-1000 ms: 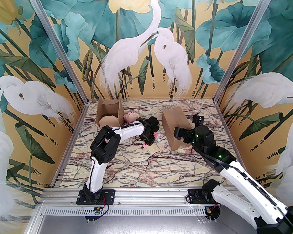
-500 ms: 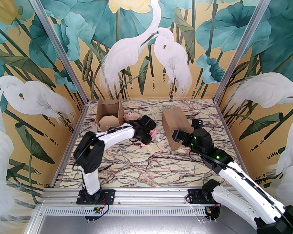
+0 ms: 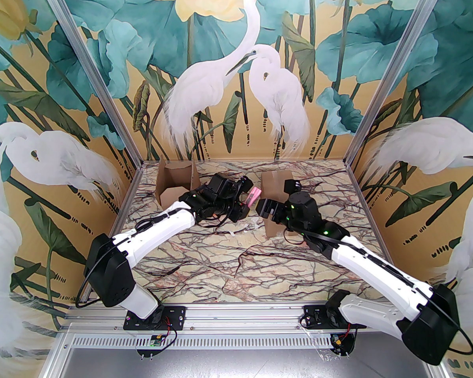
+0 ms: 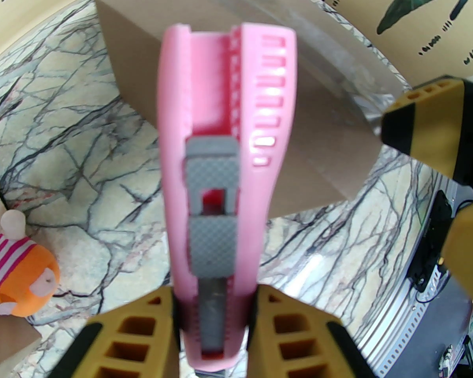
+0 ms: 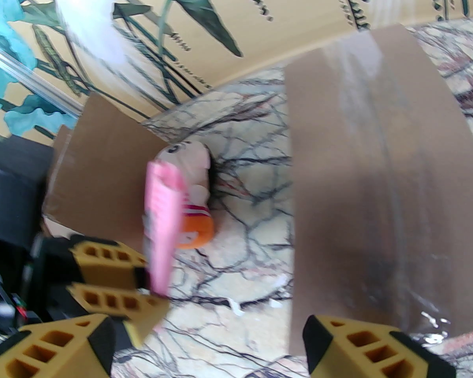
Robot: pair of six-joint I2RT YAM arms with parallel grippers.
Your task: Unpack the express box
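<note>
My right gripper should take the wider body of the utility knife, as my left gripper holds it by its narrow end. That will free my left gripper to steady the box.
The express box (image 3: pixel 274 182) is a brown carton sealed with clear tape, standing at the back middle of the table; its taped top (image 5: pixel 378 179) faces the right wrist camera. My left gripper (image 3: pixel 246 200) is shut on a pink utility knife (image 3: pixel 253 196) and holds it up just left of the box. In the left wrist view the knife (image 4: pixel 224 163) points at the box (image 4: pixel 331 132), gripped at its lower end by my left gripper (image 4: pixel 215 301). My right gripper (image 3: pixel 263 210) hovers open at the box's near left corner, its fingers (image 5: pixel 378 349) spread wide beside the knife (image 5: pixel 161 219).
An opened, empty-looking carton (image 3: pixel 175 185) stands at the back left. A small plush doll (image 5: pixel 193 211) in a striped top and orange trousers lies on the marble table (image 3: pixel 236 266) between the two cartons. Scraps of tape (image 3: pixel 256 223) lie near the box.
My left arm has lifted the pink knife off the table near the doll and carried it right toward the sealed box. My right arm has swung left over the box's near side.
</note>
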